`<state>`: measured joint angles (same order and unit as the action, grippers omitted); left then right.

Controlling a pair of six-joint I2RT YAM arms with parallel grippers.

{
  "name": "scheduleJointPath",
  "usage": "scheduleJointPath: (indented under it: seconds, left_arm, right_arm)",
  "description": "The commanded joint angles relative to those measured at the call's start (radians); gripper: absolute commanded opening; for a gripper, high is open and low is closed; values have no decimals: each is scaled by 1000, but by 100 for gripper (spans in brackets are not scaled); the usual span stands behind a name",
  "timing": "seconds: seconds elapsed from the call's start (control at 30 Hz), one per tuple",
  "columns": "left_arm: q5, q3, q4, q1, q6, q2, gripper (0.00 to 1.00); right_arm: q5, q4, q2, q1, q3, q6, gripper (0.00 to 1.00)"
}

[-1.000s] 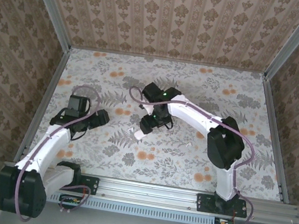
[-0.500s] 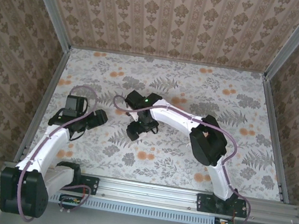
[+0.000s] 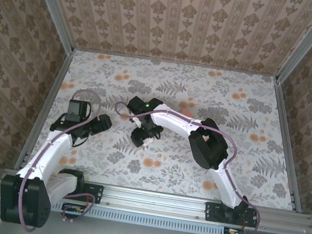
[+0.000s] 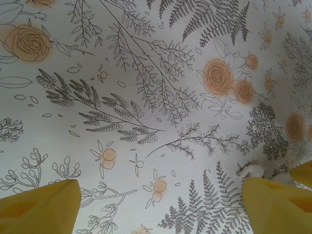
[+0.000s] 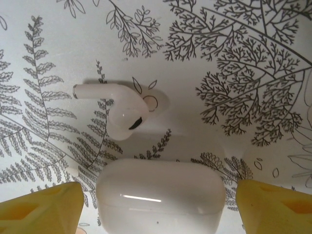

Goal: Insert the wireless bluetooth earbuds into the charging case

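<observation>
The charging case is lying flat with its lid (image 5: 160, 187) closed, so my right gripper should pick it up and hold out the case's lower body (image 5: 158, 223) to my left gripper.
The charging case (image 5: 161, 195), a glossy white pebble with its lid shut, lies on the floral table between my right gripper's yellow fingers (image 5: 41, 209). My right gripper (image 5: 159, 190) is open, with a small gap on each side of the case. Just beyond the case lies one white earbud (image 5: 122, 111), its stem pointing left. In the top view my right gripper (image 3: 141, 135) hovers over the case (image 3: 148, 141) at the table's left-centre. My left gripper (image 4: 161, 183) is open over bare cloth, with a small white object (image 4: 251, 170) peeking out behind its right finger.
The floral tablecloth (image 3: 197, 159) covers the whole floor. Patterned walls with metal corner posts (image 3: 61, 25) close the back and both sides. My left gripper (image 3: 102, 123) sits a short way to the left of the right one.
My right arm has swung left and brought its gripper over the case, with the jaws spreading wider. The left arm has stayed put.
</observation>
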<state>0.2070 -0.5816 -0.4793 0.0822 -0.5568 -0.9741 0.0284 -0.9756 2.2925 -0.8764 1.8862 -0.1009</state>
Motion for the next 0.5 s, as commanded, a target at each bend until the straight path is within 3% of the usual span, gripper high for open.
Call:
scheduleJointPath:
  seconds: [0.0, 0.47]
  left_arm:
    - [11, 17, -3, -9, 24, 3, 86]
    - [46, 16, 31, -9, 33, -31, 85]
  right_arm:
    - [-25, -41, 33, -9, 27, 2, 81]
    - [-53, -59, 20, -8, 10, -48, 63]
